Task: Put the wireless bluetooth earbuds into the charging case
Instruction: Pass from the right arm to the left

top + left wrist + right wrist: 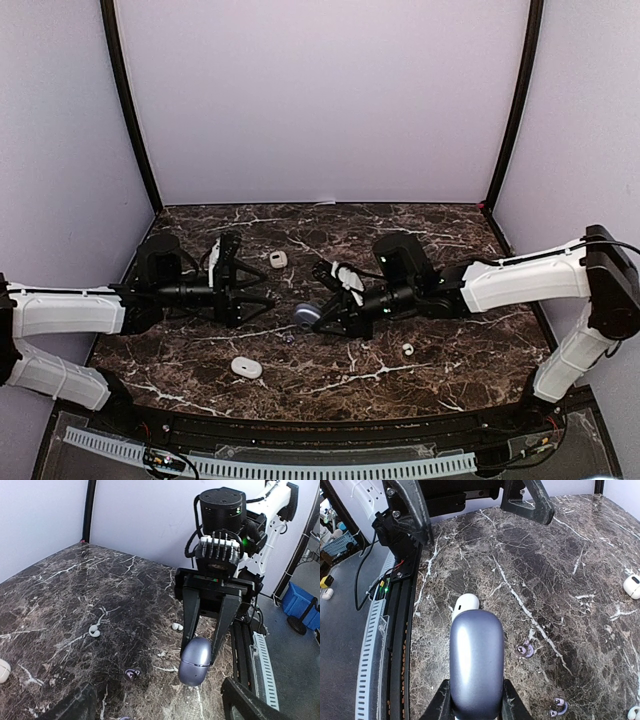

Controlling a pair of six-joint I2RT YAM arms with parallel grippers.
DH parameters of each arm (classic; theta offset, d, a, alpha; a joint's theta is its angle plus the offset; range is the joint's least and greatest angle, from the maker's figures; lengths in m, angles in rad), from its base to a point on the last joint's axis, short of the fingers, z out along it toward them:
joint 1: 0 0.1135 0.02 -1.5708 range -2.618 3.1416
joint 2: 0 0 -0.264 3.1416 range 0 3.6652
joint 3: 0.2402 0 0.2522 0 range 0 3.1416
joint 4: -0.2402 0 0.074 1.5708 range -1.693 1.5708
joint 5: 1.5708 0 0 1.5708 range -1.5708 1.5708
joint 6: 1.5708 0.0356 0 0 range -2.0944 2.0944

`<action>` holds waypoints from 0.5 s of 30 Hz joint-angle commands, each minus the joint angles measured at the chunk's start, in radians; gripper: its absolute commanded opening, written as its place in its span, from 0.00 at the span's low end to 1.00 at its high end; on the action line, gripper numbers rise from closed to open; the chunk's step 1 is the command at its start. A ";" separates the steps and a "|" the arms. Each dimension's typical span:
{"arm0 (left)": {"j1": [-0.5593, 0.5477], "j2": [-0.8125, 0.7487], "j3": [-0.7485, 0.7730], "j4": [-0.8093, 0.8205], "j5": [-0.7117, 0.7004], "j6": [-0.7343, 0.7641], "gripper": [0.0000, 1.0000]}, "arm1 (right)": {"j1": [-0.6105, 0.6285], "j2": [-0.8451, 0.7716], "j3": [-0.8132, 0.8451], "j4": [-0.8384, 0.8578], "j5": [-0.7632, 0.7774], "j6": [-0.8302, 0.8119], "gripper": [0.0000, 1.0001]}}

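The charging case's seamed end [194,668] sticks out clear of my right gripper, so I go on moving my left gripper toward that end [300,315] and close it once its fingers are on both sides of that end.
My right gripper [318,318] is shut on a closed lavender-grey charging case [305,316] and holds it well above the table, near the middle. The case fills the right wrist view [476,667] and shows between the right fingers in the left wrist view [195,661]. My left gripper [262,297] is open and empty, facing the case from the left. Two white earbuds [94,629] [177,626] lie on the marble; one shows in front of the right arm [407,349]. Two purple earbuds [525,650] [557,707] lie beside the held case.
A white oval case [246,367] lies near the front edge and shows behind the held case in the right wrist view [466,602]. Another white case [278,259] lies farther back. Pale walls with black posts enclose the dark marble table [420,240].
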 commanded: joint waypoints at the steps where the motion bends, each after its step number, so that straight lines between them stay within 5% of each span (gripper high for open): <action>1: -0.002 0.004 -0.053 0.129 0.096 0.069 0.98 | 0.020 0.006 0.039 -0.010 0.022 -0.042 0.08; 9: -0.018 0.037 -0.169 0.394 0.161 0.086 0.98 | 0.050 0.007 0.060 -0.035 0.069 -0.089 0.08; 15: -0.090 0.065 -0.131 0.274 0.076 0.215 0.97 | 0.065 0.007 0.068 -0.050 0.083 -0.115 0.08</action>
